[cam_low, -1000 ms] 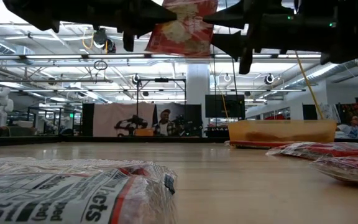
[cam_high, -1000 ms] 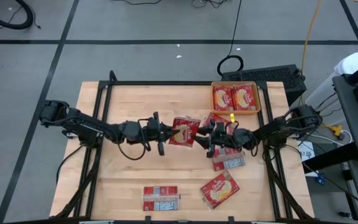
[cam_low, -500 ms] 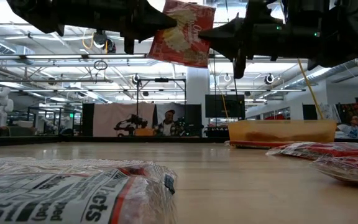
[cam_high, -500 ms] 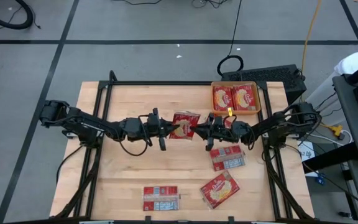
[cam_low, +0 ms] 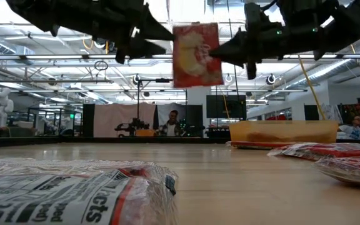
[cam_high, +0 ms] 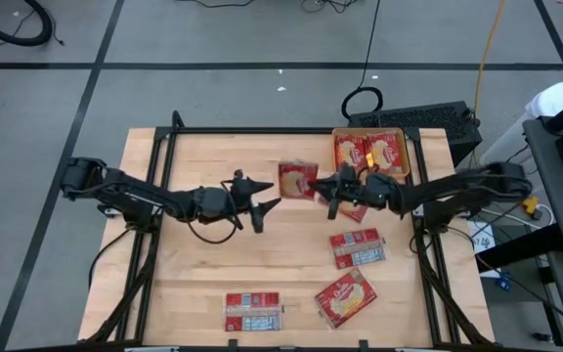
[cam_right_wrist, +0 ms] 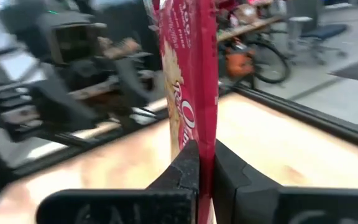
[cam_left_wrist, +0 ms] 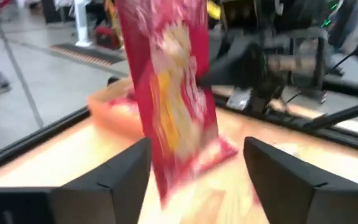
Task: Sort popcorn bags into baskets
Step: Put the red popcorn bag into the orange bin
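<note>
Bags already lie flat (cam_high: 351, 151) in the orange basket, so the hanging red popcorn bag (cam_high: 297, 180) should settle flat on top when I lower it in.
A red popcorn bag (cam_high: 298, 179) hangs upright in mid-air above the table's middle, with my right gripper (cam_high: 322, 186) shut on it. My left gripper (cam_high: 268, 196) is open just left of the bag. In the left wrist view its fingers stand on either side of the bag (cam_left_wrist: 173, 106), apart from it. The orange basket (cam_high: 370, 175) sits at the far right with two bags (cam_high: 368, 152) lying flat in it, picture side up. My right gripper pinches the bag's side edge (cam_right_wrist: 199, 134) between its two fingers, about halfway up that edge (cam_low: 217, 54). The fingers lie level and come from the table's right. The bag hangs upright, edge-on to the gripper and lifted clear of the table.
Loose bags lie flat on the table: one label up (cam_high: 358, 247), one picture up (cam_high: 345, 296), one label up near the front edge (cam_high: 253, 311), and one under the right arm (cam_high: 356, 209). A black frame (cam_high: 169, 147) runs along the table's edges.
My right gripper has shut on the bag's edge and gone toward the table's far edge and the basket. My left gripper has opened and let go. The bag, tilted before, now hangs upright from the right gripper, a little farther back.
</note>
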Robot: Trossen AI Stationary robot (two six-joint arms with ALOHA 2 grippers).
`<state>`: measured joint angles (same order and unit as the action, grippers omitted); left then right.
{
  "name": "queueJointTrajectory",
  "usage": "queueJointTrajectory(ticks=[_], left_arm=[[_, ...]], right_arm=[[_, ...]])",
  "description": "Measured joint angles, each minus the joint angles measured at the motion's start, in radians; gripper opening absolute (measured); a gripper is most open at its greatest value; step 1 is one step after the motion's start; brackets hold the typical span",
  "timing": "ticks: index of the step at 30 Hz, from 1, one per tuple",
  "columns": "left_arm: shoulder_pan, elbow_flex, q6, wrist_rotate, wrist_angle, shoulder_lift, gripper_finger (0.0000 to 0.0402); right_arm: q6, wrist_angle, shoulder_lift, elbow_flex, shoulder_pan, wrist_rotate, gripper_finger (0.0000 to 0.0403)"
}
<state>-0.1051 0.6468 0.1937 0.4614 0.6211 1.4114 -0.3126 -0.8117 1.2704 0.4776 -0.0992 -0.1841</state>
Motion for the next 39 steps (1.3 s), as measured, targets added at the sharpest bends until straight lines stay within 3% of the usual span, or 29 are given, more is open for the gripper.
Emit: queueJointTrajectory(ticks=[5, 10, 15, 20, 28, 39], left_arm=[[0.009, 0.0, 0.025, 0.064, -0.112, -0.008, 0.0274], [0.052, 0.0, 0.043, 0.064, -0.188, -0.007, 0.0267], [0.09, 0.0, 0.05, -0.02, -0.257, -0.007, 0.0243], [0.1, 0.0, 0.045, -0.092, -0.28, -0.007, 0.022], [0.068, 0.0, 0.053, -0.098, -0.324, -0.007, 0.0193], [-0.009, 0.0, 0.072, -0.098, -0.328, -0.007, 0.0181]], right_arm=[[0.062, 0.286, -0.191, 0.0, -0.104, -0.012, 0.0002], [0.137, 0.452, -0.326, 0.0, -0.257, -0.023, 0.0001], [0.14, 0.545, -0.398, 0.0, -0.446, 0.091, 0.0001], [0.105, 0.601, -0.397, 0.0, -0.637, 0.223, 0.0001], [0.029, 0.667, -0.356, 0.0, -0.864, 0.496, 0.0006], [0.03, 0.757, -0.243, 0.0, -0.966, 0.555, 0.0005]])
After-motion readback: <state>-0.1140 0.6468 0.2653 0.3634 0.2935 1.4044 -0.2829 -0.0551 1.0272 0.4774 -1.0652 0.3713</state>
